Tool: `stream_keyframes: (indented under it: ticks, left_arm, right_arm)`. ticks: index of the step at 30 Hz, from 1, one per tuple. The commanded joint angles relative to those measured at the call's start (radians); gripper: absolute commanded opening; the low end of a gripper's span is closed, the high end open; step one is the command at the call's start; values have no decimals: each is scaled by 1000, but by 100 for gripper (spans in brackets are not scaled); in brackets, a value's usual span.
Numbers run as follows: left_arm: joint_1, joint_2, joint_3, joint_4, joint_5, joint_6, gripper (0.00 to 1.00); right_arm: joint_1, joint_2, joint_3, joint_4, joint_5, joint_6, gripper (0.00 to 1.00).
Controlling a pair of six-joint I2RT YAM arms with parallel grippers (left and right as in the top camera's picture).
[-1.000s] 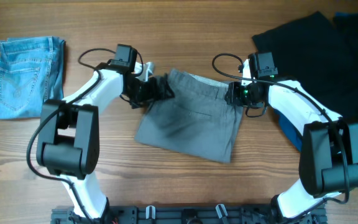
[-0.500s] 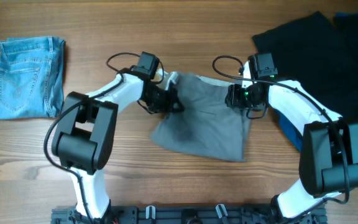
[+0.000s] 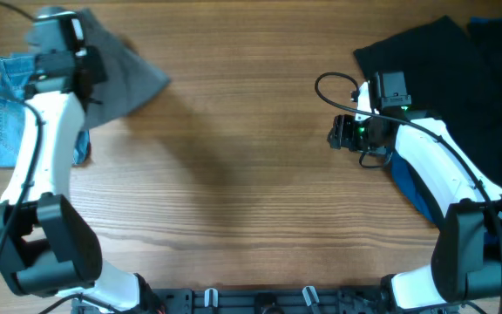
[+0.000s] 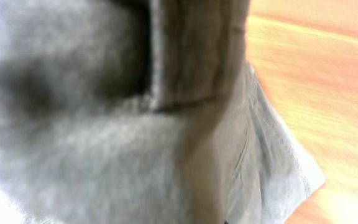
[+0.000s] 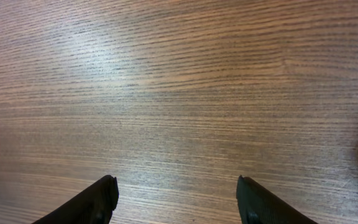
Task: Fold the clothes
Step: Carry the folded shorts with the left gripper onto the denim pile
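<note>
I should keep carrying the grey shorts (image 3: pixel 129 77) across with my left gripper, as they are partly over the folded denim garment (image 3: pixel 5 122), until they cover most of it, and then let go.
The clothes, a pair of grey shorts (image 3: pixel 129 70), hang bunched at the table's far left corner and partly overlap a denim garment. My left gripper (image 3: pixel 91 71) is shut on them. In the left wrist view the grey cloth (image 4: pixel 104 124) is blurred and fills nearly the whole picture, hiding the fingers; a seam and a pale hem edge show at the right. My right gripper (image 3: pixel 335 136) stands open over bare wood at the right of centre. In the right wrist view its gripper (image 5: pixel 176 200) has nothing between the two dark fingertips (image 5: pixel 98 198).
A folded light-blue denim garment (image 3: pixel 7 122) lies at the far left, partly under the left arm. A big black garment (image 3: pixel 460 61) covers the back right corner. A blue object (image 3: pixel 408 185) shows under the right arm.
The left gripper shut on the shorts and swept them from the table's centre to the far left corner. The right gripper has let go, opened a little wider and shifted slightly right.
</note>
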Motion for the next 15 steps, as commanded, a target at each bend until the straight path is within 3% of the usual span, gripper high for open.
stream_keyframes:
  ticks: [1, 15]
  left_arm:
    - [107, -26, 21, 118, -43, 96, 5]
    - [397, 31, 21, 117, 138, 73, 13]
  right_arm:
    - [1, -13, 18, -6, 10, -20, 66]
    - [1, -13, 18, -9, 11, -20, 67]
